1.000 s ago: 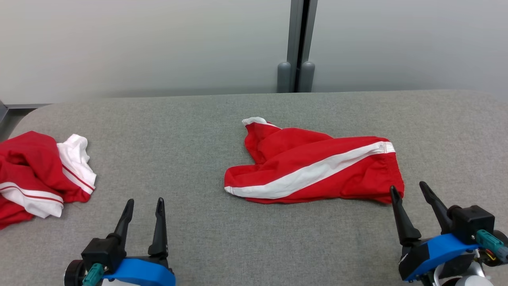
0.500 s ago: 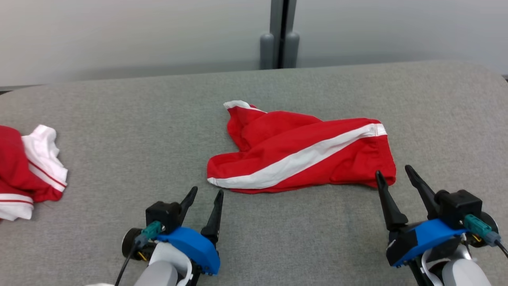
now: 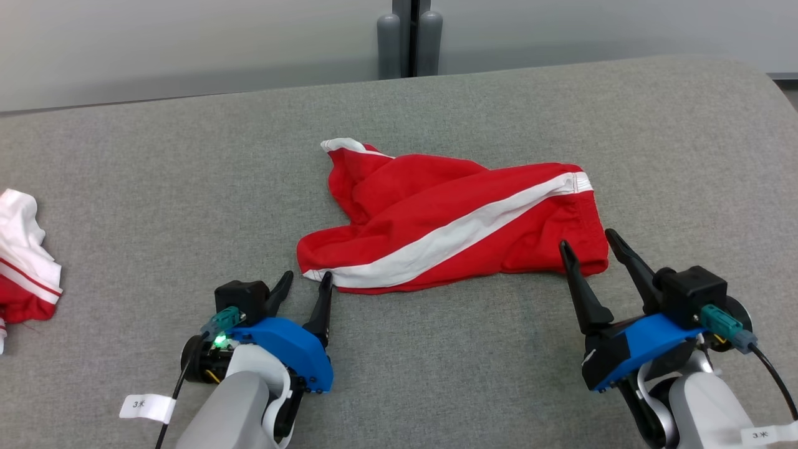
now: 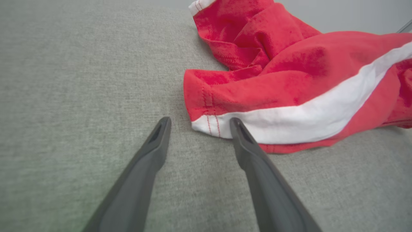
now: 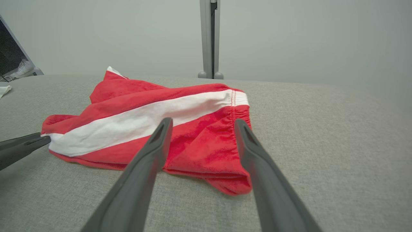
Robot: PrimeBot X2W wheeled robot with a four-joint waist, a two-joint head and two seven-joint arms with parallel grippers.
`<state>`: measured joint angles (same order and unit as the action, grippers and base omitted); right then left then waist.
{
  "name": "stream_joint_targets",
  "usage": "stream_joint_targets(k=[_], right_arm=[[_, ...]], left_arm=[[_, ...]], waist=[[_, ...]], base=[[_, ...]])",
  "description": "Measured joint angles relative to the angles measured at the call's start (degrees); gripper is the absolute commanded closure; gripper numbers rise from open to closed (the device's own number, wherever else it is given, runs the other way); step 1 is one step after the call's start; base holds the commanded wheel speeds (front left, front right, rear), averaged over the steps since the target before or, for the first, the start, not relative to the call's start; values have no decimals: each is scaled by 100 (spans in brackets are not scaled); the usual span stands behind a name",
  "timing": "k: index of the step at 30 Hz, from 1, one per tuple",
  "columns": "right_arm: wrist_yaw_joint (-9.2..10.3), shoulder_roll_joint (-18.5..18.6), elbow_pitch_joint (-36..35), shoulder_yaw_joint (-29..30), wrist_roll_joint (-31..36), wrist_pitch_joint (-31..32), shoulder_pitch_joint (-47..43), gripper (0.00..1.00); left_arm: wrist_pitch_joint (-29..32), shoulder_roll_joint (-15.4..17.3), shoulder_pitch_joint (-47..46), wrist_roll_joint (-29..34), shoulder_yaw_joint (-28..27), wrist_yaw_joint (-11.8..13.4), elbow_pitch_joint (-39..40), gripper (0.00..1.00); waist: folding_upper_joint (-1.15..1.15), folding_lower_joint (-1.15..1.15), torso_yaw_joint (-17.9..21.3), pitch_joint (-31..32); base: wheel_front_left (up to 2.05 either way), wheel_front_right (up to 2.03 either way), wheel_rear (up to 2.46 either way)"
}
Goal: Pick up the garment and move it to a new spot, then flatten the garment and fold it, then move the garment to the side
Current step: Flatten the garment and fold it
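The crumpled garment (image 3: 419, 193) will hang down from the white side stripe (image 3: 467, 231) when I lift both ends, because the stripe goes from hem to waistband.
The garment (image 3: 449, 218) is a pair of red shorts with a white side stripe, lying crumpled in the middle of the grey table (image 3: 156, 187). My left gripper (image 3: 306, 277) is open, low by the garment's near left hem corner. In the left wrist view the garment (image 4: 289, 80) fills the upper right, and the left gripper (image 4: 200, 120) has its right fingertip touching the white hem. My right gripper (image 3: 587, 239) is open at the waistband corner. In the right wrist view the right gripper (image 5: 203, 120) straddles the garment (image 5: 161, 109) at its elastic edge, holding nothing.
Another red and white piece of clothing (image 3: 22, 274) lies at the table's left edge. A grey post (image 3: 408, 37) stands against the pale wall behind the table. The left gripper's finger (image 5: 22, 146) shows at the left of the right wrist view.
The head camera has shifted, sliding the scene left and up. My left gripper has moved right to the garment's hem corner. My right gripper has edged forward over the waistband corner.
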<state>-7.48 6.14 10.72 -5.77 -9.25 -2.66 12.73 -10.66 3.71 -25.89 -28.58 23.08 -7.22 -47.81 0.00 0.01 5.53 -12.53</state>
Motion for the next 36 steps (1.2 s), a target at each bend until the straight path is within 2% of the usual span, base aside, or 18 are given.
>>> stream_joint_targets(k=[1, 2, 3, 4, 6, 7, 8, 10, 13, 17, 22, 25, 28, 33, 34, 35, 36], right_arm=[[0, 13, 30, -26, -12, 1, 35, 0], [0, 24, 52, -56, -24, 4, 71, 0], [0, 41, 76, -89, -38, 11, 123, 0], [0, 59, 92, -115, -44, 43, 177, 0], [0, 104, 123, -174, -52, 78, 290, 0], [0, 137, 153, -210, -54, 126, 351, 0], [0, 164, 179, -253, -62, 163, 403, 0], [0, 198, 230, -319, -103, 207, 522, 0], [-1, 241, 393, -283, -158, 472, 715, 0], [0, 307, 719, -35, -172, 1324, 1131, 0], [0, 197, 879, 605, -208, 2485, 1697, 0], [0, 153, 990, 779, -252, 3083, 1879, 0], [0, 112, 1076, 829, -417, 3442, 1976, 0], [0, 90, 1235, 844, -632, 3644, 2033, 0], [0, 87, 1241, 779, -694, 3639, 2048, 34], [0, 87, 1239, 704, -734, 3613, 2069, 53], [0, 96, 1238, 628, -795, 3587, 2087, 100]], left_arm=[[27, -3, -28, -54, 37, 0, -35, 3], [42, -2, -49, -115, 88, 0, -53, 25], [41, -3, -75, -151, 159, 0, -62, 35], [37, -10, -108, -190, 216, 0, -64, 50], [-2, -14, -178, -280, 337, 0, -66, 53], [-2, -14, -208, -324, 389, 0, -71, 58], [-3, -14, -245, -374, 435, 0, -89, 67], [-14, -3, -303, -444, 559, 0, -107, 100], [-63, 26, -377, -559, 736, -16, -116, 100], [-140, 99, -425, -661, 914, -18, -100, 100], [-215, 186, -446, -777, 1096, -18, -70, 100], [-257, 191, -453, -831, 1184, -18, -68, 100], [-288, 193, -475, -877, 1276, -18, -75, 100], [-318, 201, -510, -935, 1376, -18, -81, 100], [-333, 205, -524, -954, 1399, -18, -81, 100], [-337, 210, -541, -971, 1418, -18, -82, 100], [-352, 222, -557, -980, 1434, -18, -82, 100]], waist=[[0, 0, 4, -17], [0, 0, 7, -35], [0, 0, 5, -53], [0, 0, 3, -69], [0, 0, -9, -103], [0, 0, -17, -122], [0, 0, -26, -136], [0, 0, -42, -160], [0, 0, -51, -194], [0, 0, -72, -217], [0, 0, -184, -227], [0, 0, -274, -243], [0, 0, -347, -270], [0, 0, -404, -320], [0, 0, -411, -328], [0, 0, -415, -332], [0, 0, -414, -331]], base=[[0, 0, 0], [0, 0, 0], [0, 0, 0], [0, 0, 0], [0, 0, 0], [0, 0, 0], [0, 0, 0], [0, 0, 0], [0, 0, 0], [0, 0, 0], [0, 0, 0], [0, 0, 0], [0, 0, 0], [0, 0, 0], [0, 0, 0], [0, 0, 0], [0, 0, 0]])
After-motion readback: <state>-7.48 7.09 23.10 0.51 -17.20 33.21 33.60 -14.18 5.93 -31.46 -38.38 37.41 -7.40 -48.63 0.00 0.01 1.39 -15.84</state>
